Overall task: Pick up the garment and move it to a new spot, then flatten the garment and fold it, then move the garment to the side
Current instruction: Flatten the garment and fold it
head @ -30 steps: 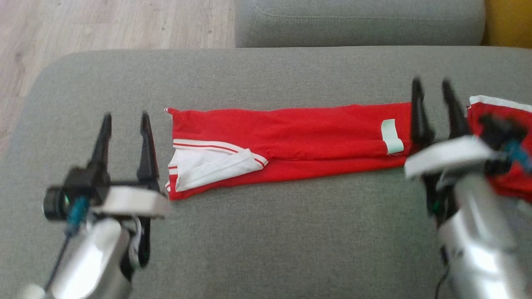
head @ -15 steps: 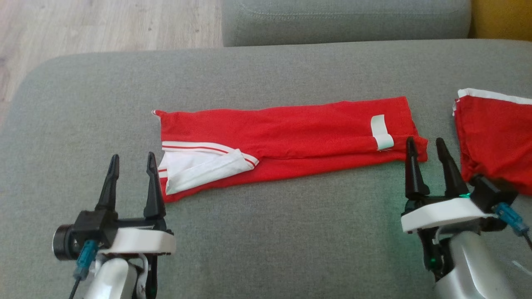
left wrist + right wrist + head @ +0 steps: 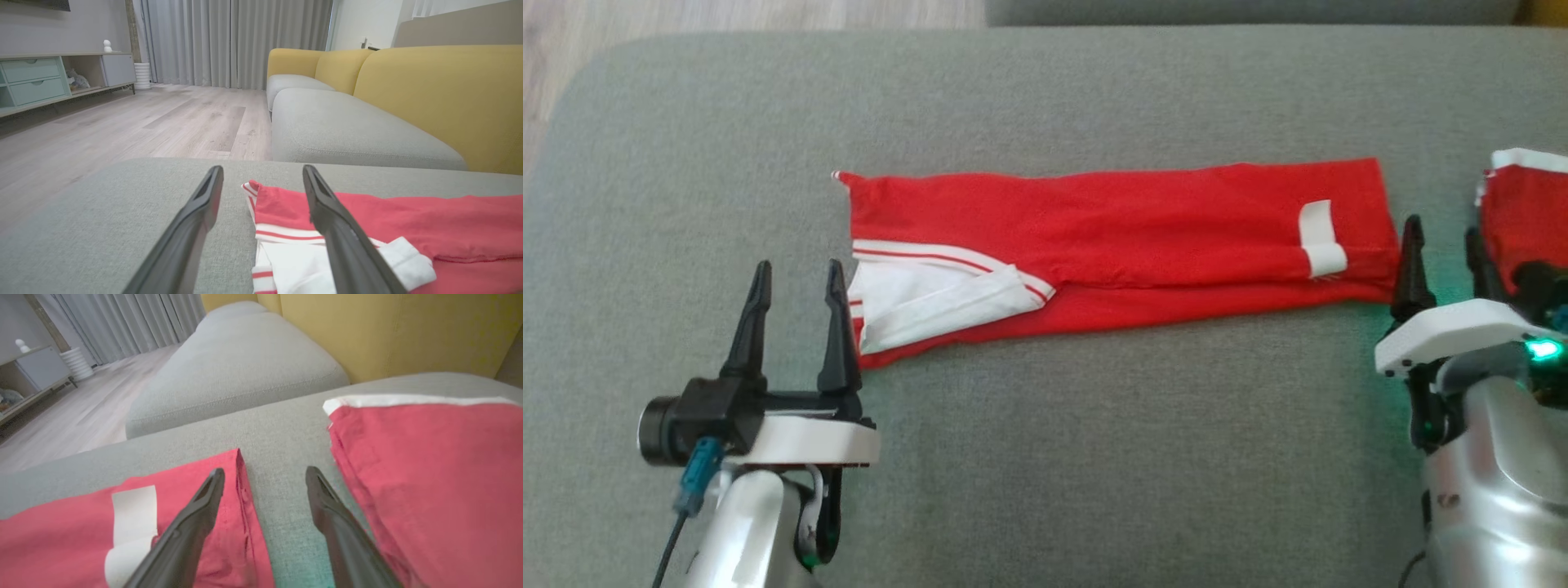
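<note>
The white striped sleeve (image 3: 939, 299) lies loose along the garment's near side (image 3: 954, 335), so I expect it to stick out a little from under the garment's end when I fold that end over.
The garment (image 3: 1143, 237) is red and lies folded into a long flat strip across the grey cushion (image 3: 1094, 457), with a white striped sleeve (image 3: 931, 302) at its left end and a white label (image 3: 1321, 237) near its right end. My left gripper (image 3: 798, 263) is open just left of the sleeve end, holding nothing. In the left wrist view, the left gripper (image 3: 262, 169) frames the garment's (image 3: 429, 220) corner. My right gripper (image 3: 1441, 227) is open and empty beside the right end. In the right wrist view, the right gripper (image 3: 264, 470) has its left finger over the garment's (image 3: 61, 539) edge.
A second red garment (image 3: 1523, 220) with a white edge lies at the far right, also seen in the right wrist view (image 3: 429, 465). The cushion's rounded left edge drops to wooden floor (image 3: 556, 24). A grey seat (image 3: 347, 130) with a yellow backrest (image 3: 441, 94) stands beyond.
The head camera has shifted. Both grippers have lowered toward the cushion. The right one has moved right into the gap between the two red garments. The garment lies unchanged.
</note>
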Robot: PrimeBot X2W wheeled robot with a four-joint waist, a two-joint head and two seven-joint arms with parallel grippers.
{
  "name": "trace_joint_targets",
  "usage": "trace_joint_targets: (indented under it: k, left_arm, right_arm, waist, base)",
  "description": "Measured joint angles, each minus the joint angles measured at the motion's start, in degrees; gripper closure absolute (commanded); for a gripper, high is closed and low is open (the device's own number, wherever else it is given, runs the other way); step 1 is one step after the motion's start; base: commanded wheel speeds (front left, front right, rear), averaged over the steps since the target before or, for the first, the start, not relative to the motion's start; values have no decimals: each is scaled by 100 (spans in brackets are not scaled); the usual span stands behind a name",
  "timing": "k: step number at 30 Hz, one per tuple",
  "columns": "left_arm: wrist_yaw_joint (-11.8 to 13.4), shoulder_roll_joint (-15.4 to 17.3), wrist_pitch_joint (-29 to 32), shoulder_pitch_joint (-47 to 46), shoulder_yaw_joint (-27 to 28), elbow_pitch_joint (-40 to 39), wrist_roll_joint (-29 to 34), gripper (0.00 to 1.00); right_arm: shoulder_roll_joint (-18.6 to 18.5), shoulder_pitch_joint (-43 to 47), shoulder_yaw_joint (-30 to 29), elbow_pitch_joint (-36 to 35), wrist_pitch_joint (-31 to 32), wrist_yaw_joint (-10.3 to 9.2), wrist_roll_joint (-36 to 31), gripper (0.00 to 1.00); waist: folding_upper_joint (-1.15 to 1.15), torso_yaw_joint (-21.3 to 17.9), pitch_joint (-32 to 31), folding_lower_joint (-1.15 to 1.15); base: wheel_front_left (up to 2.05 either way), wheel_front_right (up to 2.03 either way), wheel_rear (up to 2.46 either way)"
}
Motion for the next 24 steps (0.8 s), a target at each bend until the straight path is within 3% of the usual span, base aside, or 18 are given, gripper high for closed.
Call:
trace_joint_targets:
  k: [13, 15, 16, 20, 24]
  left_arm:
    - [-277, -189, 0, -174, 335, 171, 331, 0]
    - [-324, -199, 0, -174, 396, 185, 396, 0]
    - [-327, -201, 0, -175, 414, 187, 421, 0]
    - [-374, -210, 0, -176, 530, 190, 472, 0]
    - [-379, -230, 0, -174, 578, 201, 508, 0]
  right_arm:
    - [-41, -793, 90, 1848, 158, 0, -169, 0]
    - [-60, -959, 89, 2143, 174, 0, -237, 74]
    - [-63, -1002, 92, 2227, 172, 0, -248, 100]
    - [-12, -1097, -38, 2394, 60, 0, -383, 100]
    - [12, -1081, -570, 2331, -24, 0, -800, 100]
  waist:
    - [0, 96, 180, -1]
    - [0, 58, 149, -1]
    - [0, 45, 135, -1]
    - [0, -20, 68, -1]
    - [0, -81, -11, -1]
  base:
    - [0, 0, 0]
    - [0, 0, 0]
    - [0, 0, 0]
    - [0, 0, 0]
    - [0, 0, 0]
